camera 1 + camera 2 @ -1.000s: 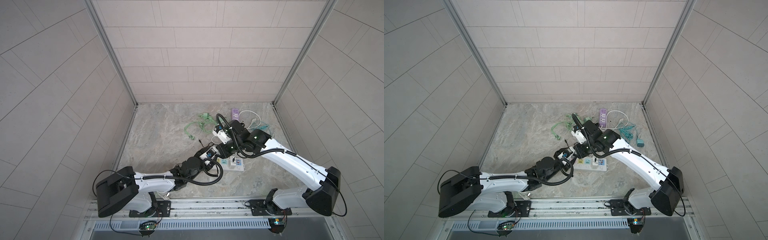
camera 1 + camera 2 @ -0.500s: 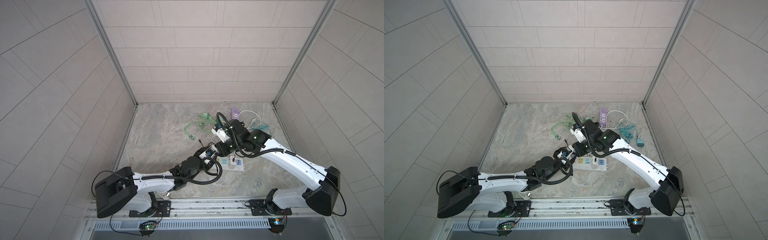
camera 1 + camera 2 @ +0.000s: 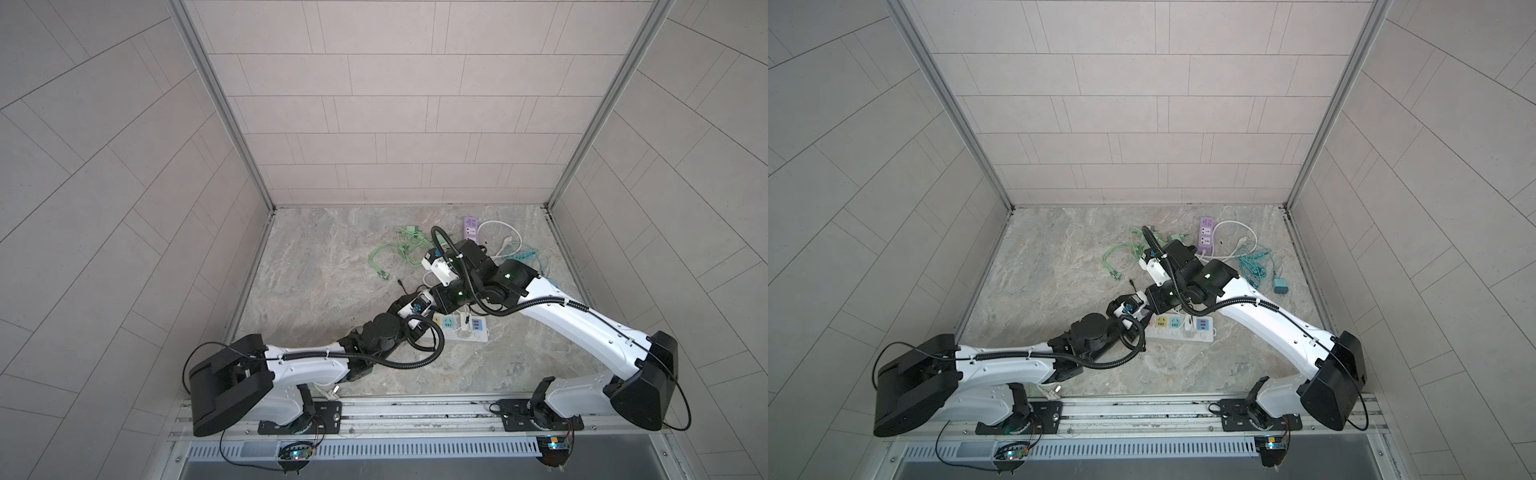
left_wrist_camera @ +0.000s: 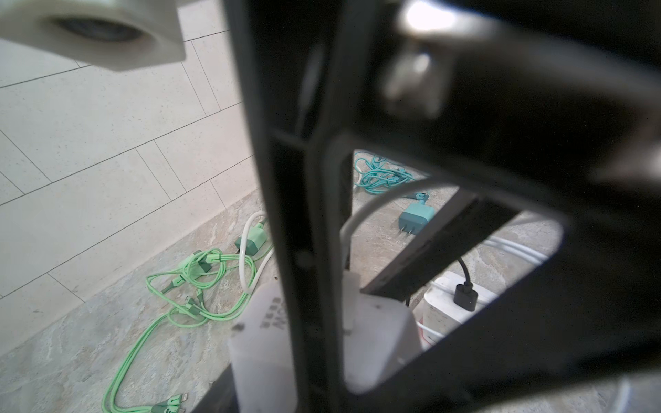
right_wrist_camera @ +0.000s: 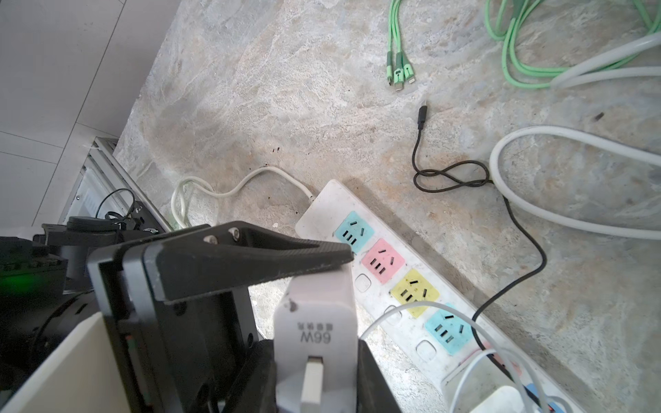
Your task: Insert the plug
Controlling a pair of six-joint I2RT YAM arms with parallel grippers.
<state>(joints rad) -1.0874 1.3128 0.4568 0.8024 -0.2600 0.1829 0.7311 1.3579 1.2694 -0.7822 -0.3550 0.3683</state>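
Note:
The charger's far end (image 5: 322, 280) is covered by my left gripper, which should withdraw before my right gripper squares the charger over the blue socket (image 5: 448, 330) by the yellow socket.
The plug is a white 66W charger (image 5: 314, 314) with a white cable in its back. My right gripper (image 5: 314, 348) is shut on it, a black jaw against each side. One finger (image 5: 250, 257) of my left gripper lies across the charger's far end, and its other finger is hidden. In the left wrist view the charger (image 4: 379, 336) shows blurred behind a black bar. The white power strip (image 5: 361, 282) with coloured sockets lies just beyond. In both top views the left gripper (image 3: 419, 305) and right gripper (image 3: 440, 299) meet above the strip (image 3: 461, 328).
A black USB cable (image 5: 450, 175) runs from the strip's far end, beside a small white adapter (image 5: 500, 397). A thick white cord (image 5: 572, 143), green cables (image 3: 395, 253), a teal cable and adapter (image 3: 1279, 286) and a purple strip (image 3: 471, 228) lie behind. Tiled walls close three sides.
Both wrists have stayed together over the strip's left end, shifting only slightly. At this size the earlier frames do not show the jaws moving.

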